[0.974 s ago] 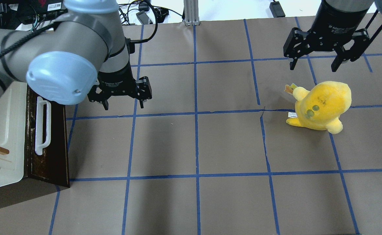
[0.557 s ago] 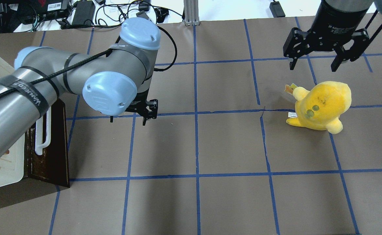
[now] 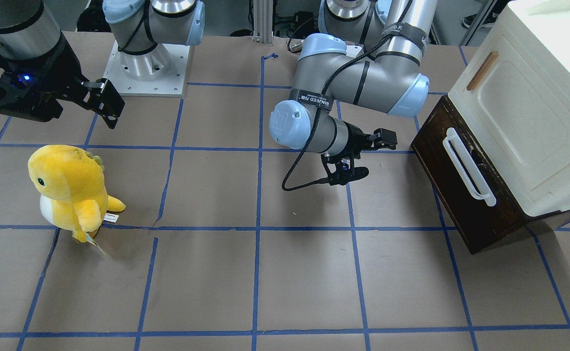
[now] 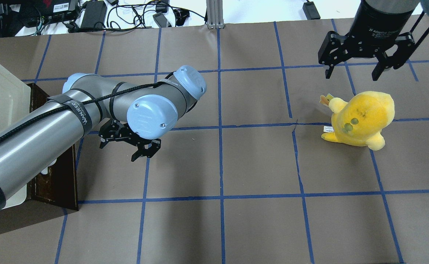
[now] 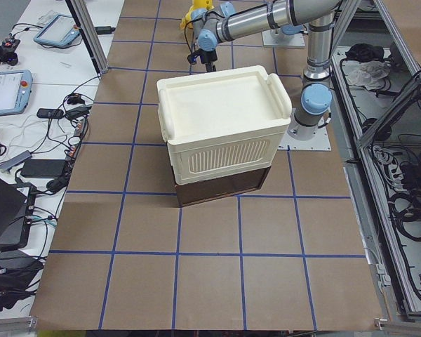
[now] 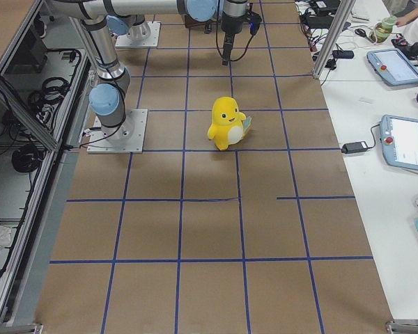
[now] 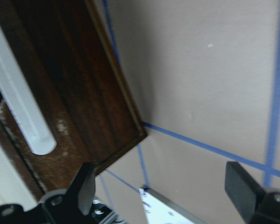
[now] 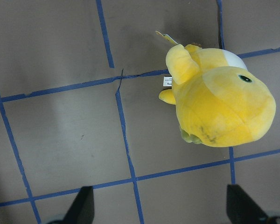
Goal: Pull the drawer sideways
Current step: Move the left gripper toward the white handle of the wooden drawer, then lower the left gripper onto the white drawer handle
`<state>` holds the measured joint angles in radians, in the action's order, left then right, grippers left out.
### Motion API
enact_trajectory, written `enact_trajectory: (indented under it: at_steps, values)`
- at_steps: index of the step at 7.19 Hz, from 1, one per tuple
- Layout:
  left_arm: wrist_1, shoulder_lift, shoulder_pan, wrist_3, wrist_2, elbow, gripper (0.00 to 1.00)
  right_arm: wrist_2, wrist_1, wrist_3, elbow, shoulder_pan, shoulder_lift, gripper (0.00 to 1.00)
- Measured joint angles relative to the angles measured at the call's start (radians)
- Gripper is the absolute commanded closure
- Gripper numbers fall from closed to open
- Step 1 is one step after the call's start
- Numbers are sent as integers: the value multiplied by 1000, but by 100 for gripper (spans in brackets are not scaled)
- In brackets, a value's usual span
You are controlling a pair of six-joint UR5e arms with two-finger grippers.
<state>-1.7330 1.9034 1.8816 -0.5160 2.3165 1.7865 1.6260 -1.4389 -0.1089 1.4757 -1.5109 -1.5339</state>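
Observation:
I expect the dark brown drawer [image 3: 450,177] to slide straight out of the still cabinet when I pull, because the long white bar handle [image 3: 469,167] runs along the drawer's flat front.
The dark brown drawer [image 3: 465,204] sits closed under a cream-white cabinet [image 3: 523,112], with its long white bar handle [image 3: 467,165] on the front. In the overhead view my left arm hides most of the drawer [image 4: 58,183]. My left gripper [image 3: 375,157] is open and empty. It is turned sideways toward the drawer front and is about one grid square away from it. It also shows in the overhead view [image 4: 117,153]. The left wrist view shows the handle [image 7: 18,102] and a drawer corner [image 7: 107,116] ahead of the open gripper [image 7: 162,186]. My right gripper [image 4: 351,76] is open and empty.
A yellow plush toy [image 4: 361,117] stands on the brown paper table below my right gripper, and also shows in the right wrist view [image 8: 219,112]. The cabinet door has a small tan handle [image 3: 481,70]. Cables and devices [image 4: 90,14] lie past the far table edge.
My left arm has swung down and round. Its gripper dropped lower and turned from pointing down to pointing sideways at the drawer front. The right arm and the plush have not moved.

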Motion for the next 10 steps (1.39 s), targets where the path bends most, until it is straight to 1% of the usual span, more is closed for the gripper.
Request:
enact_trajectory:
  at_steps: [2,3,5,6,7,8,9,10]
  values:
    - [-54,26,-22,-27,179,46,0,0,0,0,0,0,0,0]
    - [-64,36,-60,-31,241,64,0,0,0,0,0,1,0,0]
    - [-101,48,-134,-34,332,82,0,0,0,0,0,1,0,0]
    - [-141,50,-154,-35,381,84,3,0,0,0,0,0,0,0]
    - [-165,50,-174,-36,418,86,5,0,0,0,0,0,0,0]
    - [-175,52,-190,-40,435,89,6,0,1,0,0,0,0,0]
    - [-178,57,-199,-50,442,90,17,0,1,0,0,1,0,0]
    - [-179,61,-204,-58,444,91,20,0,0,0,0,1,0,0]
